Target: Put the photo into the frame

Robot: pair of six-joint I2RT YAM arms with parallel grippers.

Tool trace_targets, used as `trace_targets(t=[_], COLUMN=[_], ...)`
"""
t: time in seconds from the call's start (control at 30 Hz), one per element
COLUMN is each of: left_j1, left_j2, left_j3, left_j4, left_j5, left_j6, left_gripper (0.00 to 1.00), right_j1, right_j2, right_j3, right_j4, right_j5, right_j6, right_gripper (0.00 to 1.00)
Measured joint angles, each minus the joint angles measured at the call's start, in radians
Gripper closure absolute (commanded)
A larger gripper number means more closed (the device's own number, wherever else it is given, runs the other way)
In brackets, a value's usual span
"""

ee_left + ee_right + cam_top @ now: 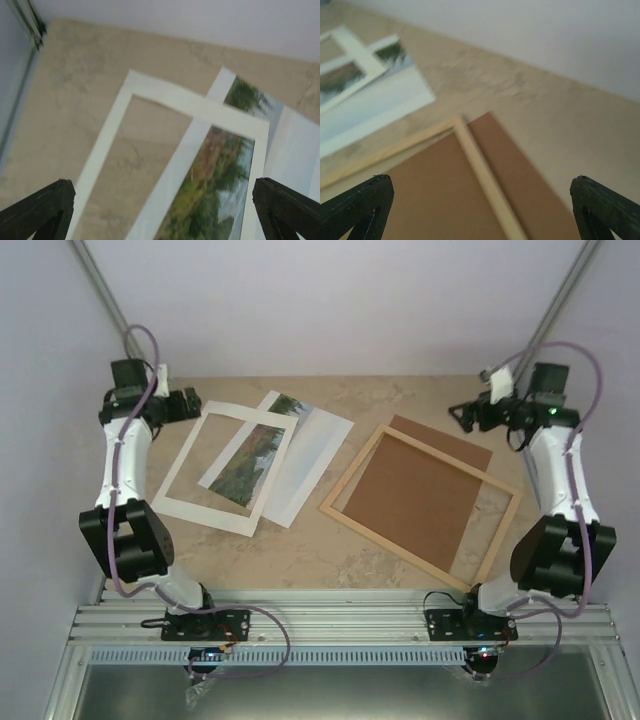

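My right gripper's open fingers are moving toward the frame's near slat (394, 548), which lies clear beside open tabletop (340, 565). They should go on until they straddle it before they close.
The photo (248, 455), a landscape print of green trees and water, lies at the left of the table, partly under a white mat border (190, 468). In the left wrist view the photo (220, 190) shows through the mat's window. The frame (352, 468), thin pale wooden slats, lies on the right over a brown backing panel (420, 490). My left gripper (185, 403) hovers open beyond the mat's far left corner, and nothing sits between its fingers (40, 210). My right gripper (465, 415) hangs open past the frame's far corner (480, 170), empty.
A plain white sheet (312, 455) lies under the photo's right side, between mat and frame. Bare beige tabletop (300, 550) runs along the near edge. Pale walls and slanted metal posts (105, 295) close off the back.
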Motion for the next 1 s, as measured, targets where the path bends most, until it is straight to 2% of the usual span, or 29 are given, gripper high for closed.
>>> trace_targets(t=[0.13, 0.27, 0.47, 0.73, 0.83, 1.0], left_j1=[-0.069, -0.134, -0.190, -0.218, -0.221, -0.224], left_j2=[-0.081, -0.159, -0.241, -0.307, -0.317, -0.320], left_j3=[-0.186, -0.350, -0.496, -0.584, -0.592, -0.594], left_j4=[0.032, 0.068, 0.112, 0.169, 0.186, 0.211], left_j5=[-0.068, -0.138, -0.235, -0.337, -0.367, -0.411], left_j6=[-0.010, -0.022, -0.043, -0.072, -0.079, -0.089], left_gripper=[0.01, 0.01, 0.01, 0.01, 0.01, 0.01], right_j1=[0.117, 0.286, 0.574, 0.897, 0.969, 1.022], right_j2=[-0.134, -0.251, -0.346, -0.316, -0.256, -0.162], right_j3=[-0.204, -0.399, -0.645, -0.829, -0.840, -0.840], right_j4=[-0.022, -0.049, -0.066, -0.044, -0.018, 0.036], right_j5=[0.035, 0.072, 0.162, 0.296, 0.336, 0.392], right_j6=[-0.090, -0.177, -0.248, -0.281, -0.280, -0.262], right_gripper=[0.02, 0.03, 0.07, 0.14, 0.19, 0.26])
